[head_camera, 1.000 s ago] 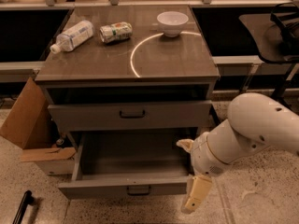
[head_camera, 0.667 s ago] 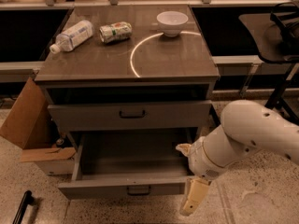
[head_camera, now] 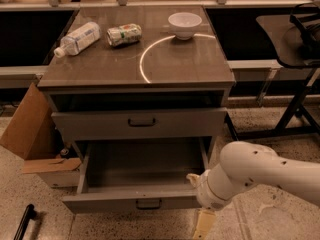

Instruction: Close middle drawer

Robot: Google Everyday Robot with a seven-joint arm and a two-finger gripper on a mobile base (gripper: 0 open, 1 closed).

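Note:
My gripper will push one end of the middle drawer (head_camera: 140,201), and the drawer will slide straight in and stay square, because the tray's straight sides (head_camera: 84,167) run back into the grey cabinet.
The middle drawer (head_camera: 131,202) is pulled far out of the grey cabinet, its deep empty tray showing. It has a low flat front with a small dark handle (head_camera: 148,203). Above it sits the taller-fronted drawer (head_camera: 100,125) with a black bar handle, pushed in. My gripper (head_camera: 198,202) is at the right end of the middle drawer's front, on a white arm coming in from the right. It is open: one cream finger (head_camera: 192,178) is over the tray's front right corner, the other (head_camera: 203,225) hangs outside and below the front.
On the cabinet top (head_camera: 180,64) lie a plastic bottle (head_camera: 77,38) and a crushed can (head_camera: 124,34), with a white bowl (head_camera: 184,24) standing. A cardboard box (head_camera: 31,134) leans at the cabinet's left. A black table and frame (head_camera: 295,49) stand at the right. A black object (head_camera: 25,220) lies on the floor.
My arm has sunk lower and shifted slightly left toward the drawer's right front corner. The middle drawer has not visibly moved.

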